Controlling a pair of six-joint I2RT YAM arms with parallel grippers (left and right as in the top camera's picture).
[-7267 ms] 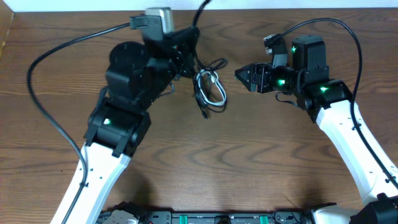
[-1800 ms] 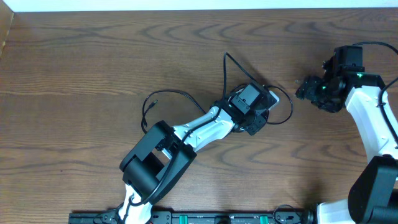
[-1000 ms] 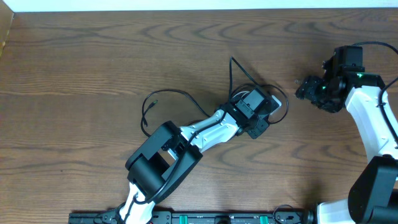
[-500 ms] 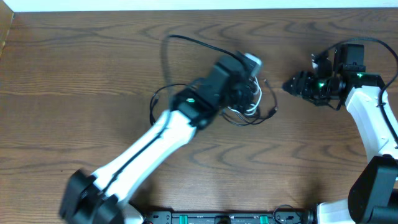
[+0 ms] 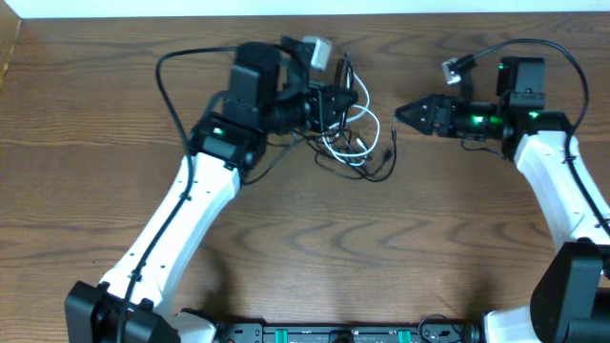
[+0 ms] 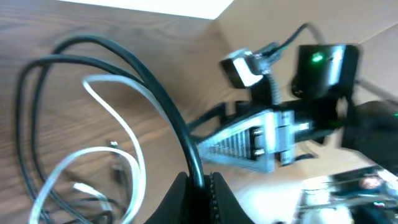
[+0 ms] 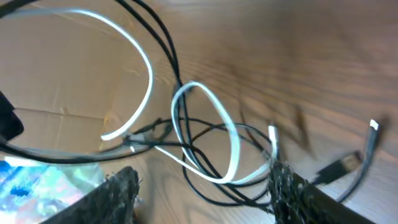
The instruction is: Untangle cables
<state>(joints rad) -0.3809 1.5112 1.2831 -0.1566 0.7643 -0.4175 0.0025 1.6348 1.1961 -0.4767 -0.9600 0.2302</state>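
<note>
Next, my left gripper opens while my right gripper pulls the white cable out (image 5: pixel 377 126), because the white cable loops through the black cords (image 5: pixel 335 151) below my left gripper.
The cables (image 5: pixel 355 143) lie in a tangle at the table's upper middle: two thin black cords and a white one (image 5: pixel 345 148) looped through each other. My left gripper (image 5: pixel 334 102) is shut on a black cable (image 6: pixel 155 93) and holds it up off the table (image 5: pixel 286 248); the white cable (image 6: pixel 124 134) hangs beside it. My right gripper (image 5: pixel 402 112) is open and empty, pointing left, just right of the tangle. In the right wrist view the white loop (image 7: pixel 233 140) and black cords (image 7: pixel 166 43) lie ahead of the open jaws (image 7: pixel 205 199). A black plug end (image 7: pixel 342 165) lies at the right.
Thick black cords (image 5: pixel 167 71) fixed to the arms arc above the left arm and right arm (image 5: pixel 538 46). A white wall strip (image 5: pixel 429 8) runs along the table's far edge. The arm base rail (image 5: pixel 334 333) is at the front.
My left gripper has swung up and to the left with the black cable, dragging the tangle that way. My right gripper has moved left toward the tangle.
</note>
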